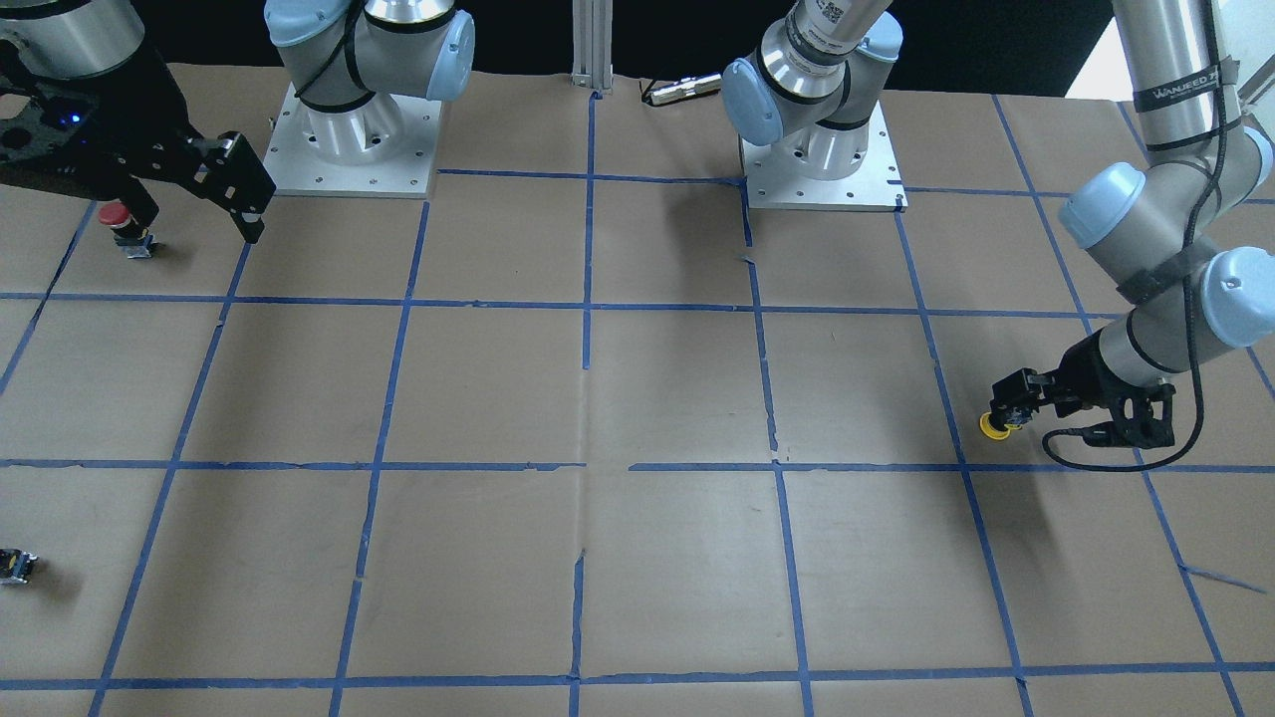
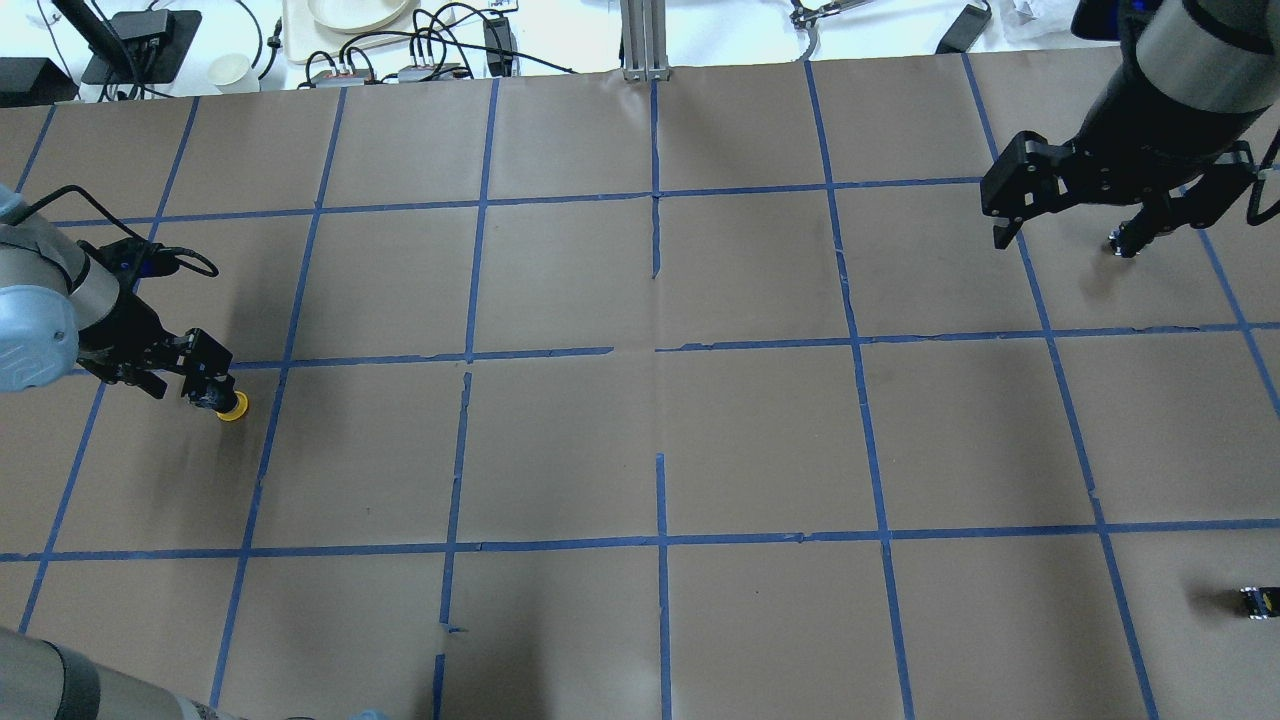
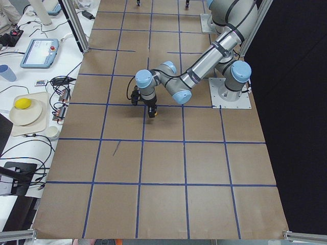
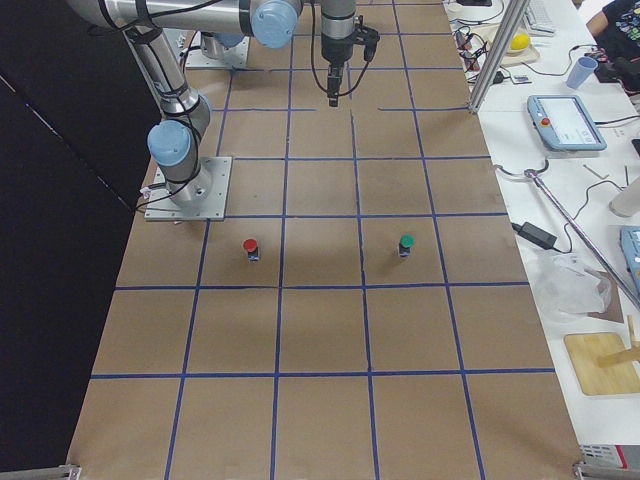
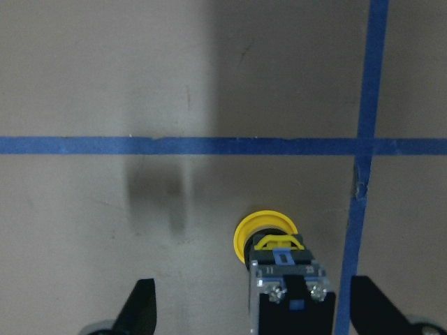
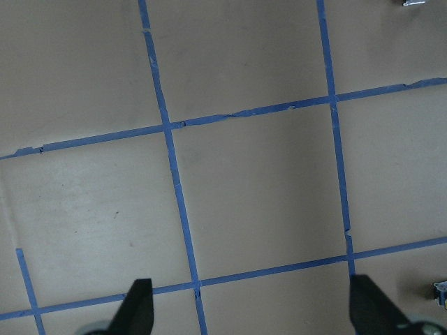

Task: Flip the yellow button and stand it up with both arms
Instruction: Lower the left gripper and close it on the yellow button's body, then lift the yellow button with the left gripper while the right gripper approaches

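Note:
My right gripper is going to carry the yellow cap, and the black base (image 5: 288,279) will come along whole, because a black collar (image 5: 257,242) joins the cap tightly to it.
The yellow button (image 5: 278,262) stands upside down on the brown paper, its yellow cap pointing away from my left wrist. It also shows in the front view (image 1: 992,425) and the overhead view (image 2: 233,406). My left gripper (image 5: 255,314) is low over it and open. Its fingers (image 5: 143,307) stand on either side of the black base and do not touch it. My right gripper (image 1: 199,224) hangs open and empty, high above the table at the other end (image 2: 1065,235).
A red-capped button (image 1: 120,224) stands below my right gripper, near the right arm's base plate (image 1: 398,149). A green-capped button (image 4: 405,244) stands two squares from it. The small dark part (image 1: 15,565) at the front view's left edge is the green-capped button's base. Blue tape lines grid the paper.

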Robot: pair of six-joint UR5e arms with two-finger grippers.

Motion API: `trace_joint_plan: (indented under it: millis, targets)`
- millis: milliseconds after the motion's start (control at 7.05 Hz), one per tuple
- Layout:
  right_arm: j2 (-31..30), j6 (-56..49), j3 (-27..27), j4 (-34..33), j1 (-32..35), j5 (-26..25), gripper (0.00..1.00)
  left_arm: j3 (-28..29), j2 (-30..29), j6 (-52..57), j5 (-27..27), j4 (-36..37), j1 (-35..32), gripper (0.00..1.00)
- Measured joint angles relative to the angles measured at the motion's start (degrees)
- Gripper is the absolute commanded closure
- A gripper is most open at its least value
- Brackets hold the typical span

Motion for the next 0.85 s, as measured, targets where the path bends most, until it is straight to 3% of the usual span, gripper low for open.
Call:
trace_joint_plan:
  millis: [284, 851]
  targets:
    - [-0.06, -0.08, -0.02, 0.56, 0.04, 0.11, 0.0, -0.17, 0.1, -0.11, -0.24, 0.0, -0.39, 0.13]
    - [-0.01, 2.25, -0.57, -0.8, -0.03, 1.03, 0.0, -0.16, 0.5, -0.24, -0.27, -0.02, -0.6, 0.71]
